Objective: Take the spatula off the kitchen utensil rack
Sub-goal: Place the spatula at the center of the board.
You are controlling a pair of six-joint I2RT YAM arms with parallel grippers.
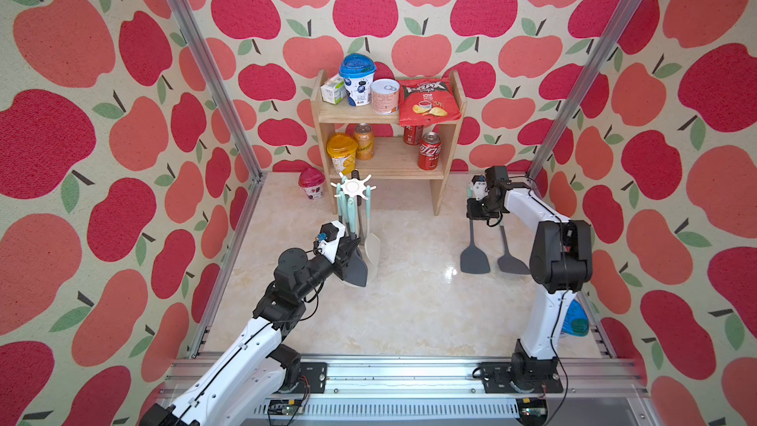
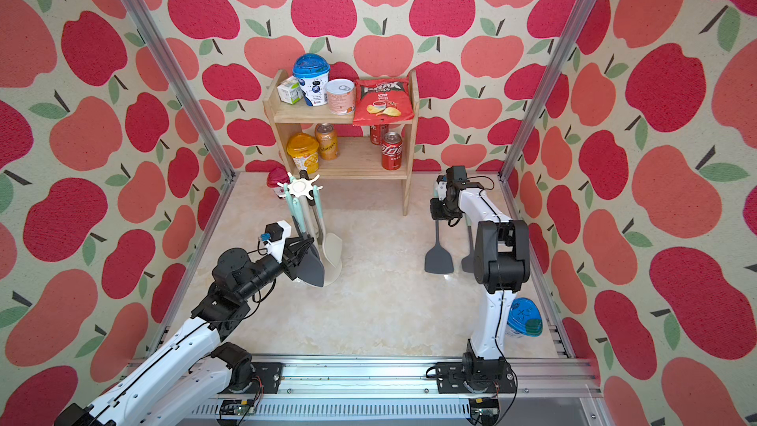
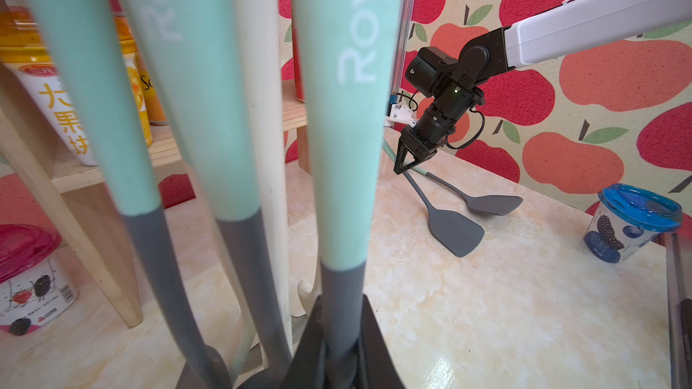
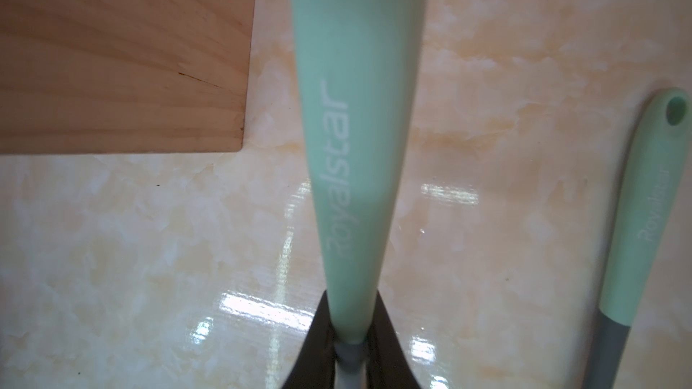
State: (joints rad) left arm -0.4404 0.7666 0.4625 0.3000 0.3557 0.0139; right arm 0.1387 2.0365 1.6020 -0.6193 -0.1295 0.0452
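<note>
The held spatula (image 1: 474,259) lines up beside the lying spatula over open table (image 1: 487,241), so my right gripper should keep lowering it until the held spatula's handle rests flat, then let go.
The white kitchen utensil rack (image 1: 353,187) (image 2: 300,187) stands left of centre, in front of the shelf; its pole (image 3: 262,106) shows in the left wrist view. Several mint-handled utensils hang from it. My left gripper (image 1: 353,245) (image 3: 342,304) is shut on the grey neck of one hanging spatula (image 1: 355,270) (image 3: 348,144). At the right, my right gripper (image 1: 475,217) (image 4: 350,331) is shut on the handle of a second spatula (image 1: 475,258) (image 4: 355,125), whose grey blade touches the table. A third spatula (image 1: 512,262) (image 4: 644,218) lies beside it.
A wooden two-tier shelf (image 1: 438,194) with cans, cups and a chip bag stands at the back. A pink-lidded cup (image 1: 312,184) sits behind the rack. A blue-lidded cup (image 1: 575,321) (image 3: 633,222) lies by the right arm's base. Aluminium frame posts bound both sides.
</note>
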